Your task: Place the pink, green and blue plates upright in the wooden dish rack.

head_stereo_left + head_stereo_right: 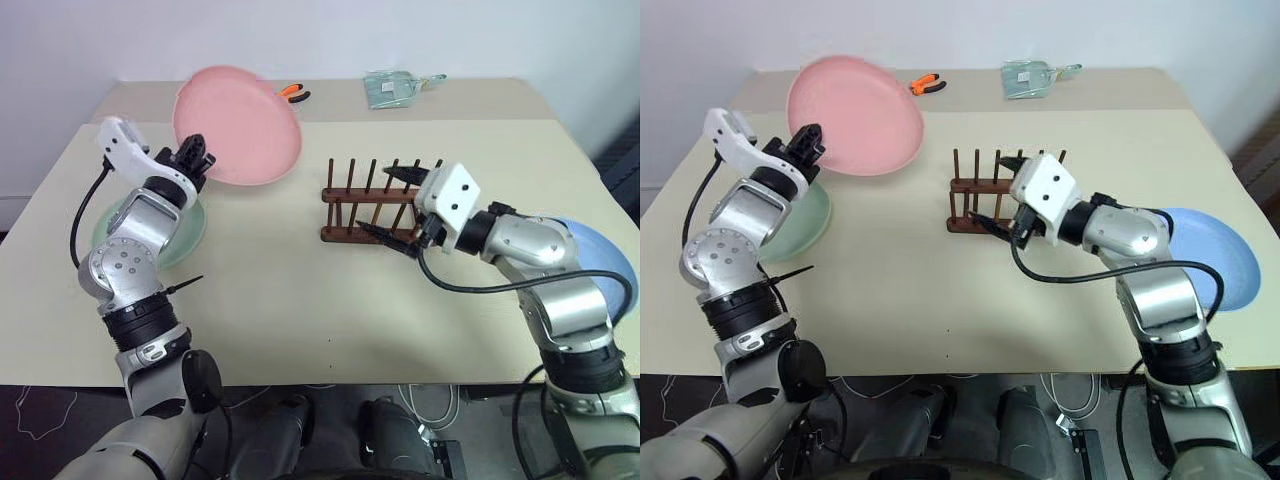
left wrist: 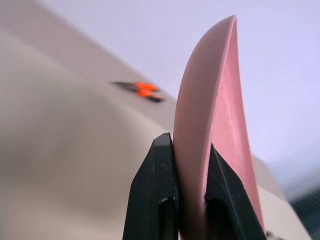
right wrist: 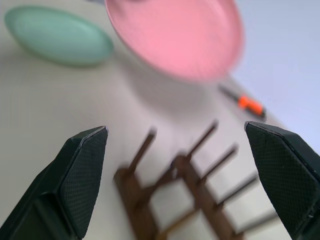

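Next, my right gripper grabs the plate's free rim (image 1: 298,152) before it stands the plate in the dish rack, because my left gripper is holding the pink plate (image 1: 238,125) away from the dish rack.
My left gripper (image 1: 196,158) is shut on the rim of the pink plate (image 1: 238,124), holding it raised and tilted above the table's left side. The left wrist view shows both fingers (image 2: 155,200) clamped on the plate's edge (image 2: 210,115). The green plate (image 1: 190,232) lies flat on the table under my left arm. The wooden dish rack (image 1: 372,200) stands at the table's middle with nothing in it. My right gripper (image 1: 395,205) hovers open just right of the rack, its fingers spread wide. The blue plate (image 1: 605,262) lies flat at the right, partly behind my right arm.
Orange-handled pliers (image 1: 294,94) and a clear plastic dustpan (image 1: 392,88) lie on the table's far part. The table's front edge (image 1: 330,378) runs close to me.
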Controlling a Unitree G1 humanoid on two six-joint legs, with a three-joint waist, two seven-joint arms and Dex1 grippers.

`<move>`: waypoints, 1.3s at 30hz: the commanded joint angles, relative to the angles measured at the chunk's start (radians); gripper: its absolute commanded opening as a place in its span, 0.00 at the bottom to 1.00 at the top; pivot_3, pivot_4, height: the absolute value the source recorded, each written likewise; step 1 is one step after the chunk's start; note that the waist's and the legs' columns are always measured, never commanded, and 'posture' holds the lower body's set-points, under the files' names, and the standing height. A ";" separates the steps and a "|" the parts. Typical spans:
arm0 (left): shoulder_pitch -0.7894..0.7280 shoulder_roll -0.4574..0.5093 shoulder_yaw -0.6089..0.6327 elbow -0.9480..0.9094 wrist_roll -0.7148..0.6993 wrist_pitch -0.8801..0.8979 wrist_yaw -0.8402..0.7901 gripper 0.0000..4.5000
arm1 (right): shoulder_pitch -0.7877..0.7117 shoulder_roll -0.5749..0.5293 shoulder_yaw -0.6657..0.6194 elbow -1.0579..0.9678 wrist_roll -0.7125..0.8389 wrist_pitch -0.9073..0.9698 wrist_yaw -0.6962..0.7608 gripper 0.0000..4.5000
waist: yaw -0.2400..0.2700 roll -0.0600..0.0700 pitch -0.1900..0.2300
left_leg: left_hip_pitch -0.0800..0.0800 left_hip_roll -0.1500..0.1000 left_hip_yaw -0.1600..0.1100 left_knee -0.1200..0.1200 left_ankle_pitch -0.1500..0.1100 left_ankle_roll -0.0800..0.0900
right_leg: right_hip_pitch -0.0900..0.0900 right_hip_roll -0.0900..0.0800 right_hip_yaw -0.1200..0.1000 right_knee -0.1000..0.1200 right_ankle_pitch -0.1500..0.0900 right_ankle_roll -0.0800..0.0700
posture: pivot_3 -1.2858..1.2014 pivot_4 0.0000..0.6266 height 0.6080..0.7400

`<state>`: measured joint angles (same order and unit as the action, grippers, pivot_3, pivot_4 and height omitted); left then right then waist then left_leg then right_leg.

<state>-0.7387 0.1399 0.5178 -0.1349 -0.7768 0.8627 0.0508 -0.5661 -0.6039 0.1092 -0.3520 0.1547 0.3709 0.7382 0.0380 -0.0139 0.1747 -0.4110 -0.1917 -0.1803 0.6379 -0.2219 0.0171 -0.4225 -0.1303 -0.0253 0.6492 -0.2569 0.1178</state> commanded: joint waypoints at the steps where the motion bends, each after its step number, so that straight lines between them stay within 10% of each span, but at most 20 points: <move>1: -0.066 -0.049 -0.095 -0.106 -0.049 0.004 0.019 0.01 | -0.110 0.011 0.099 0.055 -0.179 -0.163 -0.052 1.00 | 0.001 0.000 0.000 | 0.000 0.000 0.000 0.001 0.000 0.000 | 0.000 0.000 0.000 0.000 0.000 0.000 | 0.52 0.24 1.00; 8: -0.075 -0.144 -0.164 -0.136 -0.106 0.014 0.084 0.01 | -0.206 0.024 0.210 0.277 -0.479 -0.394 -0.210 1.00 | -0.002 0.000 0.000 | 0.000 0.000 0.001 0.003 0.000 0.000 | 0.000 0.001 0.001 0.001 0.001 0.001 | 0.52 0.24 1.00; 14: -0.032 -0.161 -0.193 -0.143 -0.130 0.024 0.097 0.00 | -0.190 0.024 0.196 0.315 -0.585 -0.450 -0.288 0.35 | 0.000 0.000 0.000 | 0.000 0.000 0.003 0.003 0.000 0.000 | -0.001 0.003 0.005 0.001 0.001 0.001 | 0.52 0.24 1.00; 18: -0.027 -0.171 -0.180 -0.131 -0.160 0.006 0.106 0.38 | -0.170 0.019 0.190 0.314 -0.635 -0.474 -0.308 0.00 | 0.000 0.000 0.000 | 0.000 0.000 0.003 0.003 0.000 0.000 | -0.001 0.005 0.007 0.001 0.001 0.001 | 0.52 0.24 1.00; 22: -0.059 -0.176 -0.133 -0.114 -0.162 -0.088 0.120 0.85 | -0.144 0.009 0.179 0.298 -0.674 -0.482 -0.328 0.00 | 0.001 0.000 0.000 | 0.000 0.000 0.005 0.004 0.000 0.000 | -0.002 0.006 0.010 0.001 0.002 0.002 | 0.52 0.24 1.00; 28: -0.034 -0.033 -0.156 -0.082 -0.015 -0.205 0.061 0.85 | -0.067 -0.002 0.035 0.256 -0.633 -0.426 -0.382 0.00 | 0.000 0.000 0.000 | 0.000 0.003 0.008 0.004 0.000 0.000 | -0.003 0.009 0.014 0.001 0.003 0.001 | 0.52 0.24 1.00; 39: 0.393 0.292 -0.534 -0.132 0.318 -0.490 -0.509 0.85 | 0.066 0.230 -0.453 -0.082 0.291 0.233 -0.298 0.00 | 0.000 0.002 0.000 | 0.003 0.007 0.013 -0.006 0.000 0.001 | -0.006 0.012 0.022 -0.003 0.007 -0.003 | 0.52 0.24 1.00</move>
<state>-0.3463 0.4140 0.0002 -0.2204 -0.4890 0.4363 -0.3932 -0.4987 -0.3705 -0.3035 -0.3678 0.3657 0.5495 0.4508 0.0377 -0.0123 0.1747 -0.4081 -0.1843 -0.1674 0.6321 -0.2234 0.0201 -0.4287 -0.1181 -0.0034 0.6460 -0.2500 0.1145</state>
